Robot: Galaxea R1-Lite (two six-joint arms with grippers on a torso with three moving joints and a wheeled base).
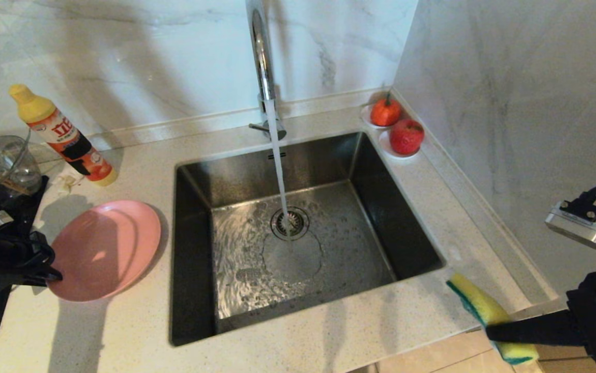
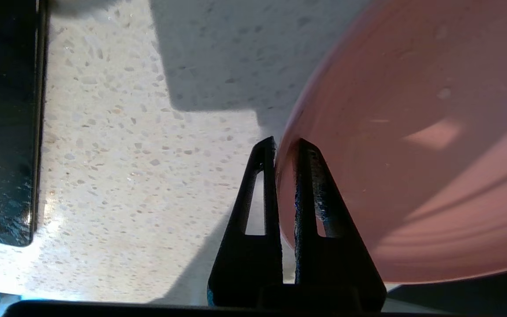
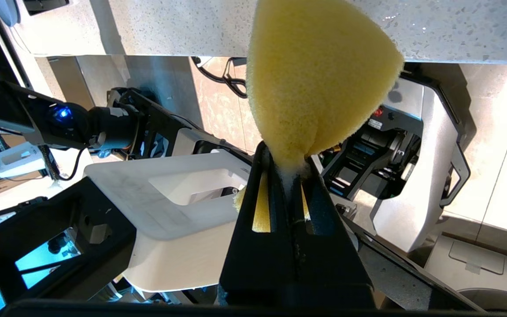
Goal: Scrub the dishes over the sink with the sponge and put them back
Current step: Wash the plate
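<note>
The pink plate's tipped rim (image 1: 53, 286) is pinched only by the ends of my left gripper's fingers, so next my left gripper puts the plate's rim down, opens and reaches farther over the pink plate (image 1: 78, 258) before it lifts.
A pink plate (image 1: 106, 248) lies on the speckled counter left of the sink (image 1: 194, 217), with its left rim tipped up a little. My left gripper (image 1: 52, 272) is shut on that rim. In the left wrist view the rim (image 2: 412, 154) runs between the two black fingers of the left gripper (image 2: 286, 143). My right gripper (image 1: 489, 331) hangs off the counter's front right corner, shut on the yellow and green sponge (image 1: 479, 305). The sponge (image 3: 319, 75) bulges out beyond the right gripper (image 3: 286, 152). Water runs from the chrome faucet (image 1: 262, 57) onto the drain (image 1: 290, 223).
A yellow-capped detergent bottle (image 1: 62, 137) and a clear glass bowl (image 1: 5, 160) stand at the back left. Two red fruits (image 1: 386, 111) (image 1: 406, 135) sit on small white dishes at the sink's back right corner. A dark glossy panel (image 2: 2, 123) borders the counter beside the left arm.
</note>
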